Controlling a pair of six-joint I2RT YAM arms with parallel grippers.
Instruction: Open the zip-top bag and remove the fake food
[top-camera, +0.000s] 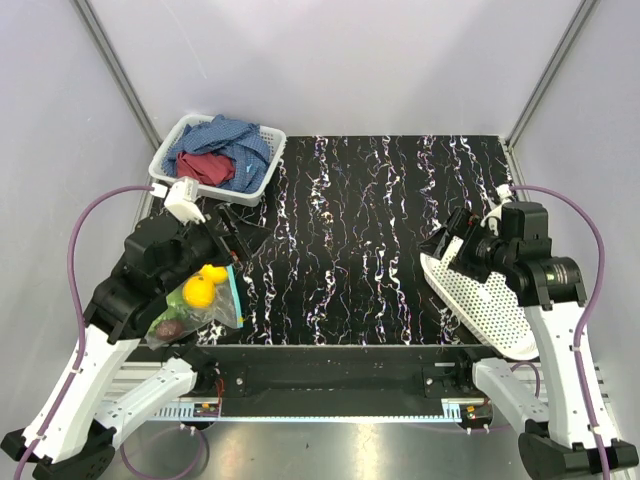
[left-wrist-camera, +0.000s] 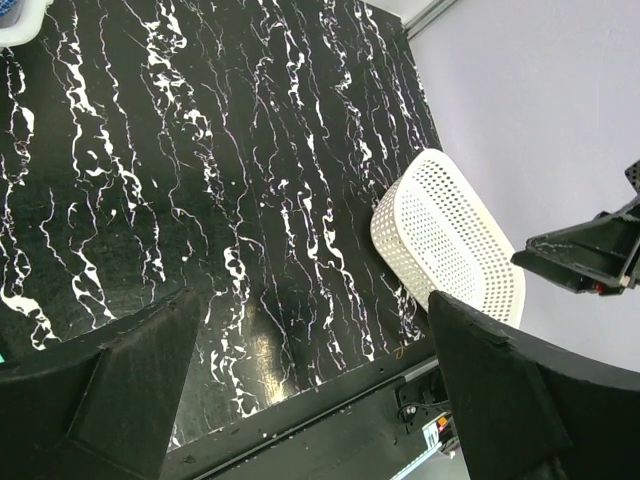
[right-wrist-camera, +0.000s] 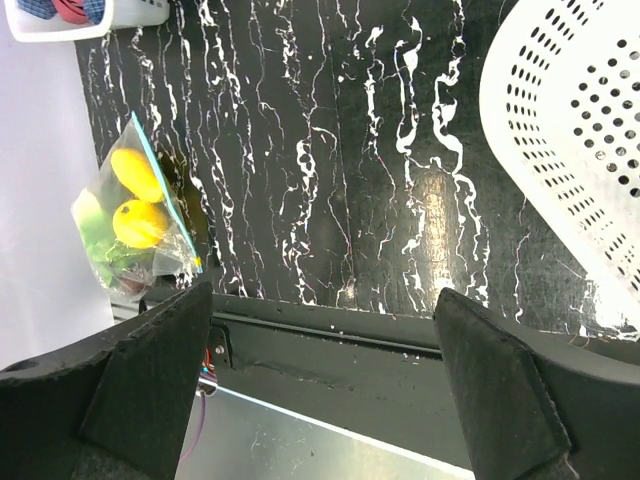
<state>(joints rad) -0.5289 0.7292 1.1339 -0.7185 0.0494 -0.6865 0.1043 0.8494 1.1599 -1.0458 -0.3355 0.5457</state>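
The bag's teal zip strip (top-camera: 236, 292) faces the robot's open right gripper across clear table, so the gripper should keep moving toward the zip strip's yellow end (top-camera: 240, 321) until its fingers are on both sides of it.
The zip-top bag (top-camera: 198, 305) lies at the near left corner of the black marbled table, its teal zip strip toward the table's middle. It holds the fake food: two yellow-orange fruits (top-camera: 204, 286), green pieces and a dark purple-red piece. The bag also shows in the right wrist view (right-wrist-camera: 135, 215), shut, with the oranges (right-wrist-camera: 138, 222) inside. My left gripper (top-camera: 228, 232) is open and empty, just behind the bag; in its wrist view (left-wrist-camera: 312, 297) only bare table lies between the fingers. My right gripper (top-camera: 447, 240) is open and empty at the right, far from the bag (right-wrist-camera: 320, 295).
A white perforated oval basket (top-camera: 485, 300) lies tilted at the near right under my right arm and shows in both wrist views (left-wrist-camera: 450, 240) (right-wrist-camera: 575, 120). A white rectangular basket (top-camera: 170, 150) with blue and red cloths stands at the back left.
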